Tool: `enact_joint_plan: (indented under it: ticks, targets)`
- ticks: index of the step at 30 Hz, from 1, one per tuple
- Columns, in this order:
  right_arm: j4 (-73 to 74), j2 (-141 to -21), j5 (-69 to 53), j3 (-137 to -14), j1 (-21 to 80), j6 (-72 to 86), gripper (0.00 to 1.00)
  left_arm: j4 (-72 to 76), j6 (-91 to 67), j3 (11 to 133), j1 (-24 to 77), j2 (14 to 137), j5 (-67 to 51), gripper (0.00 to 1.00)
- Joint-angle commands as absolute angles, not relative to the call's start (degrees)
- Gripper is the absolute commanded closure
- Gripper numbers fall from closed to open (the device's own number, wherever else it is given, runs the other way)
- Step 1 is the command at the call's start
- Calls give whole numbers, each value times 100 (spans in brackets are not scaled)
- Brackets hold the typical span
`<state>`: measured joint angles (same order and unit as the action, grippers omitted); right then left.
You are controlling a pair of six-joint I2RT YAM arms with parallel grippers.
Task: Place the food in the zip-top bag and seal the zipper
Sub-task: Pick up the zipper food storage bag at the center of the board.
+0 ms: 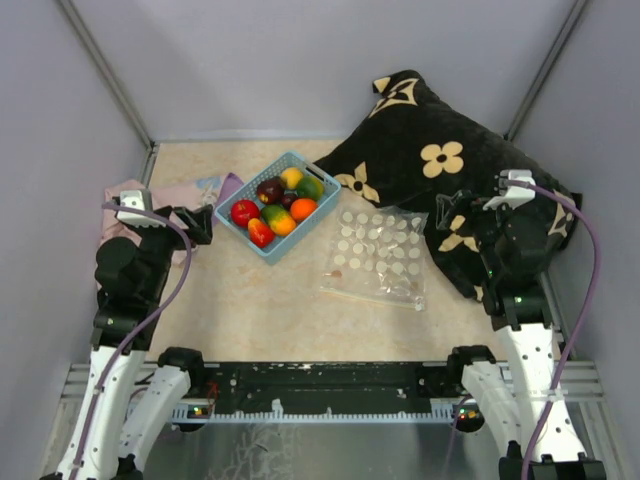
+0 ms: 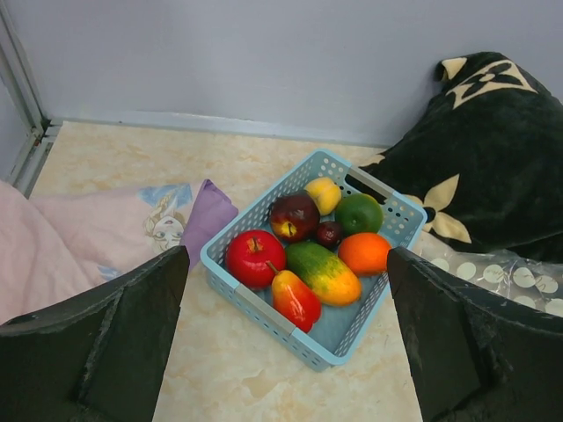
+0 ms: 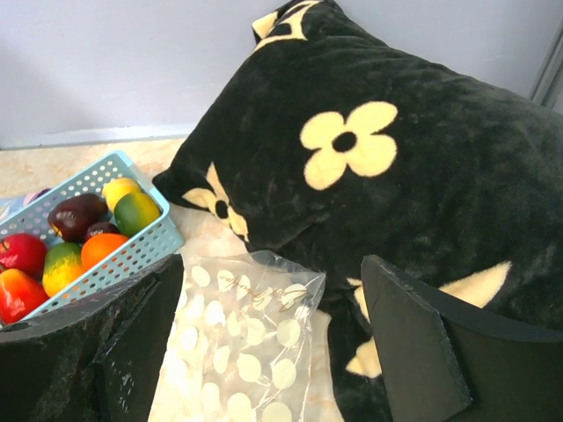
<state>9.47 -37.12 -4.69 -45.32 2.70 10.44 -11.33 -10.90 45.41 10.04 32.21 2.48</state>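
I keep moving my right gripper to the bag's near edge (image 1: 372, 299), which is clear of the basket and pillow, until its fingers straddle the bag's edge (image 1: 343, 293), and then close it.
Several glossy toy fruits and vegetables (image 1: 274, 207) lie in a light-blue basket (image 1: 247, 236); they also show in the left wrist view (image 2: 310, 248) and at the left of the right wrist view (image 3: 84, 233). The clear dotted zip-top bag (image 1: 378, 258) lies flat on the table right of the basket, empty, also in the right wrist view (image 3: 242, 343). I cannot make out its zipper. My left gripper (image 2: 286, 338) is open and empty, hovering short of the basket. My right gripper (image 3: 268, 352) is open and empty, hovering by the bag's right side.
A large black pillow with cream flowers (image 1: 440, 165) lies at the back right, touching the bag's far edge. A pink and purple cloth (image 1: 195, 195) lies left of the basket. Grey walls close in the table on three sides.
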Motion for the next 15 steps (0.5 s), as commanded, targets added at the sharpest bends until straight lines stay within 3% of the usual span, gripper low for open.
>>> enact_joint_plan:
  ticks: [1,15]
  targets:
    - [910,-3706,-697,-4792,197,858,17,-943,-1171,4472,1046,3242,120,0]
    - [2132,-4379,-1150,-5050,932,-268,17,-834,-1403,4145,1046,3331,-209,0]
